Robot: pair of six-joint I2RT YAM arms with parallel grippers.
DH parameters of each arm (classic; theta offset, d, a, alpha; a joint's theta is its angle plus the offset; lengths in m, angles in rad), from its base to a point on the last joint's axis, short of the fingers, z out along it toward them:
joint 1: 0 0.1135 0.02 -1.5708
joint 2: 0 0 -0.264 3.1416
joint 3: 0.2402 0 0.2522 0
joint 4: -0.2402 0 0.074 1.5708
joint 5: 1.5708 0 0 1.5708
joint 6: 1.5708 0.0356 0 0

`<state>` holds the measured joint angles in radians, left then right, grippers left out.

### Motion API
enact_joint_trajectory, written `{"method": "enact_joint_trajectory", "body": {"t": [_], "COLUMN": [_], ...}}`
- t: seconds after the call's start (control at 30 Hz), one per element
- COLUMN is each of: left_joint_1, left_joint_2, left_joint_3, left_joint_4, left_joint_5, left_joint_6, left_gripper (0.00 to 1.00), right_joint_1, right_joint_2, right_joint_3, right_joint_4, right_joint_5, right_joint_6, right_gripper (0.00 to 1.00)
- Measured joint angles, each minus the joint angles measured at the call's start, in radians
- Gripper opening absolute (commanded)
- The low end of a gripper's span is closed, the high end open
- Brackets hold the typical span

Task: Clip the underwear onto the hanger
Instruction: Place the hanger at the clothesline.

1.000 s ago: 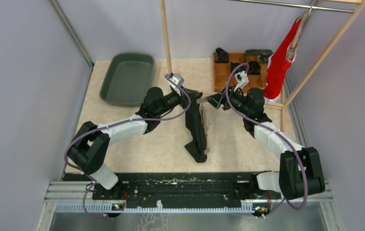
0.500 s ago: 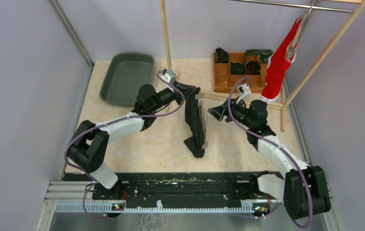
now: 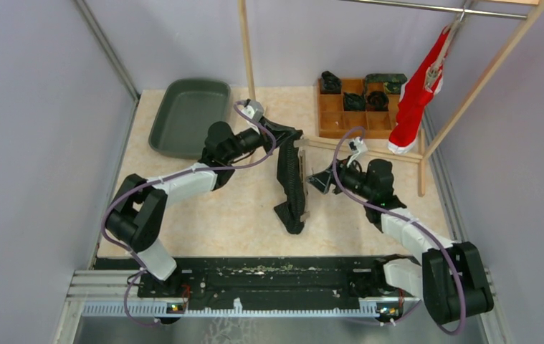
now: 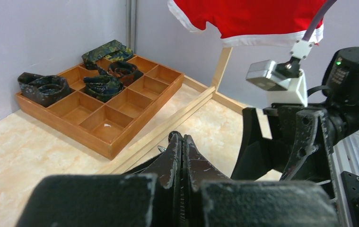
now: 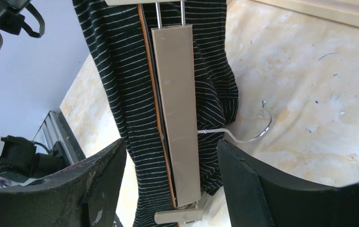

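The hanger's end lies beside my shut left gripper, so my right gripper should steady the hanger while my left gripper opens and takes underwear and hanger together.
The underwear, black with thin white stripes, stretches from the table up to my left gripper, which is shut on its top end. Along the fabric's right side runs the hanger, a beige bar. The right wrist view shows the hanger lying lengthwise on the underwear, with a clip at its near end and a wire hook out to the right. My right gripper stands open, its fingers on either side of the hanger without touching it. It sits just right of the bar.
A dark green tray lies at the back left. A wooden compartment box with rolled garments stands at the back right. A red garment hangs from the rack's rail. The rack's wooden post and base bar are near both grippers.
My right gripper has come down and toward the near side, nearing the hanger's middle, and its jaws have spread a little. The left gripper carried the underwear's top end slightly back.
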<state>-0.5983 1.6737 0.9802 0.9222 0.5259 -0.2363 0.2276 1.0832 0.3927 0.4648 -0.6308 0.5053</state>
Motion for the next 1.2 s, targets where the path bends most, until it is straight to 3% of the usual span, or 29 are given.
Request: {"method": "enact_joint_trajectory", "body": {"t": [0.5,0.6,0.77,0.9,0.93,0.97,1.03,1.13,1.2], "left_joint_1": [0.0,0.0,0.0,0.0,0.0,0.0,0.0,0.0,0.0], "left_joint_2": [0.008,0.008,0.008,0.008,0.008,0.008,0.008,0.008,0.005], "left_joint_3": [0.007,0.007,0.007,0.007,0.007,0.007,0.008,0.019,0.019], "left_joint_4": [0.025,0.03,0.035,0.034,0.034,0.027,0.003,-0.044,-0.065], "left_joint_5": [0.055,0.062,0.066,0.064,0.06,0.051,0.024,-0.032,-0.077], "left_joint_6": [-0.051,-0.056,-0.059,-0.06,-0.061,-0.064,-0.07,-0.08,-0.084], "left_gripper": [0.0,0.0,0.0,0.0,0.04,0.16,0.5,0.89,0.97], "right_joint_1": [0.079,0.081,0.094,0.101,0.102,0.104,0.106,0.106,0.106], "right_joint_2": [0.235,0.271,0.308,0.308,0.307,0.305,0.293,0.263,0.238], "right_joint_3": [0.093,0.111,0.132,0.133,0.133,0.133,0.133,0.133,0.133], "right_joint_4": [0.134,0.159,0.181,0.189,0.188,0.185,0.164,0.129,0.101], "right_joint_5": [0.028,0.03,0.028,0.028,0.031,0.035,0.047,0.071,0.09], "right_joint_6": [-0.012,-0.014,-0.015,-0.022,-0.024,-0.028,-0.037,-0.052,-0.065], "right_gripper": [0.69,0.61,0.35,0.2,0.18,0.17,0.15,0.14,0.14]}}
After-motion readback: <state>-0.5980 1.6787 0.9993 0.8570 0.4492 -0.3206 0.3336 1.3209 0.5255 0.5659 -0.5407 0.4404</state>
